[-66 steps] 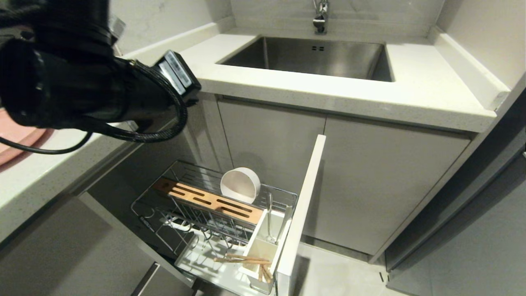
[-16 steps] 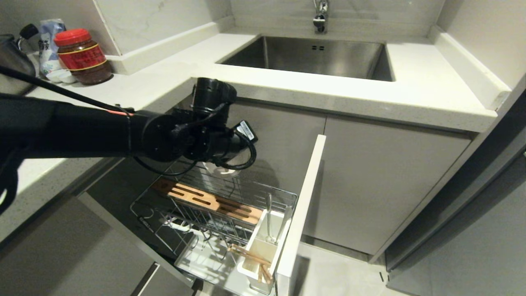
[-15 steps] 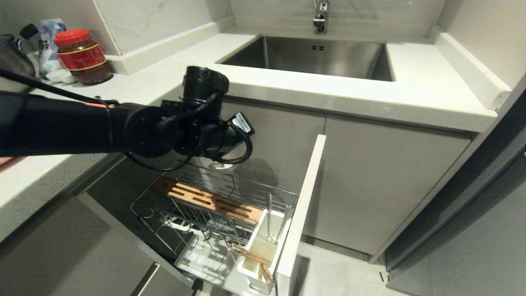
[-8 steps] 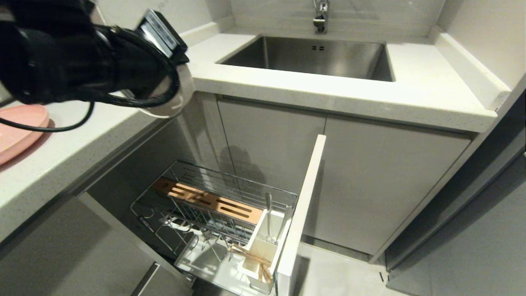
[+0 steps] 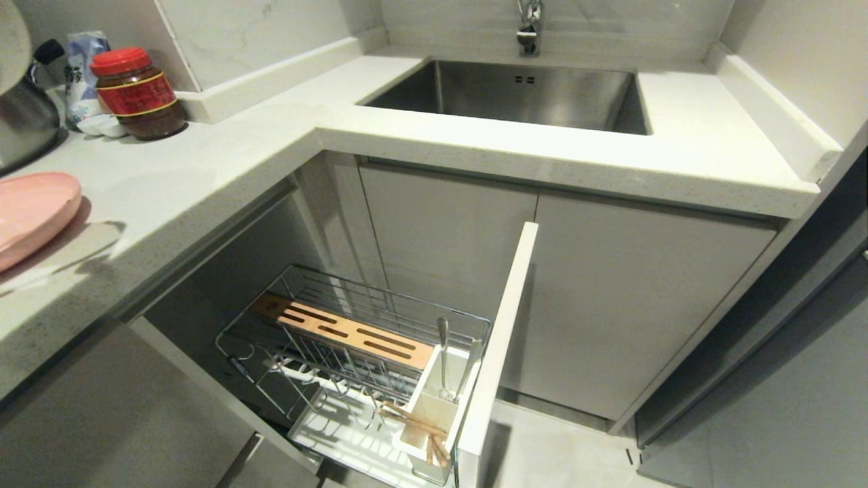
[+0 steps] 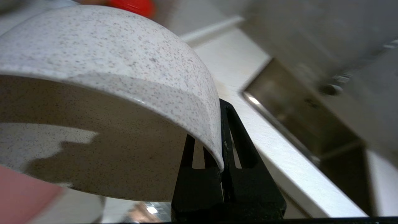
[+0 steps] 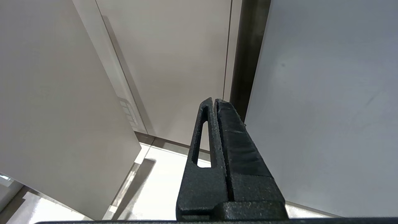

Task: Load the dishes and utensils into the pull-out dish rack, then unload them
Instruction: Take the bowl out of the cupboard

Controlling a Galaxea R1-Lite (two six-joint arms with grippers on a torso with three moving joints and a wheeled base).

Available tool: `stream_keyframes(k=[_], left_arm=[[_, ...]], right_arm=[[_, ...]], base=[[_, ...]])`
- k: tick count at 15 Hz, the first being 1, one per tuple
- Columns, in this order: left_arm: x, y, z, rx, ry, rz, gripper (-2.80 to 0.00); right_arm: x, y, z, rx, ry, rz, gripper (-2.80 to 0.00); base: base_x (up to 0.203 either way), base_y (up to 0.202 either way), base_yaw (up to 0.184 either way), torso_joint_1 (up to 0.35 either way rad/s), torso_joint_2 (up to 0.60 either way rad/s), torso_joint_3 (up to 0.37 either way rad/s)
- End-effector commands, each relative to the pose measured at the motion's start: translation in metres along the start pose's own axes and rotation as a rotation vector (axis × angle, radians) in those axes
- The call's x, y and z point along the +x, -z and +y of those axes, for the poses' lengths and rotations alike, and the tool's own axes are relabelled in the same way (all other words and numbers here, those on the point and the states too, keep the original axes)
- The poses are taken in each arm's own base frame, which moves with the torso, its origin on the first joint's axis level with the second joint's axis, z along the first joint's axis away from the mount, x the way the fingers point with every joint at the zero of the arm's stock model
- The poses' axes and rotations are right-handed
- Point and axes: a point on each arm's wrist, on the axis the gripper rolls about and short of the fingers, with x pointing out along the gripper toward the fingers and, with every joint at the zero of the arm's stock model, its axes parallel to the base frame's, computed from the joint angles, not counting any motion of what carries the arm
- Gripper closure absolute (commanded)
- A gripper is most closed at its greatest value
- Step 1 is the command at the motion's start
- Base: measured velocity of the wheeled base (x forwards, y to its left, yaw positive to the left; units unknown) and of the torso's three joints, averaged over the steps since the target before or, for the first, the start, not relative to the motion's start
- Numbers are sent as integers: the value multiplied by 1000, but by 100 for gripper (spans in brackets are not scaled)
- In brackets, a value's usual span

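The robot's left gripper holds the cream speckled bowl by its rim [image 6: 160,112] and the pink plate [image 5: 32,213] lies empty, so the robot should keep lowering the bowl until it rests on that plate.
My left gripper [image 6: 219,133] is shut on the rim of the cream speckled bowl [image 6: 108,68], held in the air above the counter; only an edge of the bowl [image 5: 9,47] shows at the head view's top-left corner. The pink plate [image 5: 32,213] lies on the left counter. The pull-out dish rack [image 5: 352,339] stands open below, its white front panel [image 5: 498,339] pulled out. Wooden chopsticks [image 5: 415,421] and metal cutlery [image 5: 444,356] stand in its white cutlery box [image 5: 434,407]. My right gripper [image 7: 214,104] is shut on nothing and parked beside cabinet panels.
A steel pot [image 5: 24,115], a red-lidded jar [image 5: 135,91] and a packet [image 5: 78,61] stand at the back left of the counter [image 5: 224,156]. The steel sink [image 5: 515,91] with its tap [image 5: 529,27] is straight ahead.
The left gripper took the bowl out of the rack, lifted it and carried it up and left over the counter. The arm has left the head view.
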Motion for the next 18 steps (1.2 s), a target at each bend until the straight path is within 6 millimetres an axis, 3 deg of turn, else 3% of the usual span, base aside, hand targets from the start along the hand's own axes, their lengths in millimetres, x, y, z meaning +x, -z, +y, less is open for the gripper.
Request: stream_keyframes(k=[1, 4, 7, 12, 18], left_arm=[[-11, -13, 21, 73, -164, 40, 0], [-9, -1, 41, 254, -341, 208, 0], [8, 14, 53, 362, -456, 340, 0], [55, 39, 58, 424, -519, 463, 0], [98, 63, 71, 494, -576, 567, 0]], right_arm=[[2, 7, 0, 0, 0, 26, 0], [2, 7, 0, 0, 0, 26, 0], [2, 7, 0, 0, 0, 26, 0], [2, 7, 0, 0, 0, 26, 0], [2, 7, 0, 0, 0, 26, 0]], base=[[0, 0, 0, 0, 0, 0], [0, 0, 0, 0, 0, 0], [0, 0, 0, 0, 0, 0], [0, 0, 0, 0, 0, 0], [0, 0, 0, 0, 0, 0]])
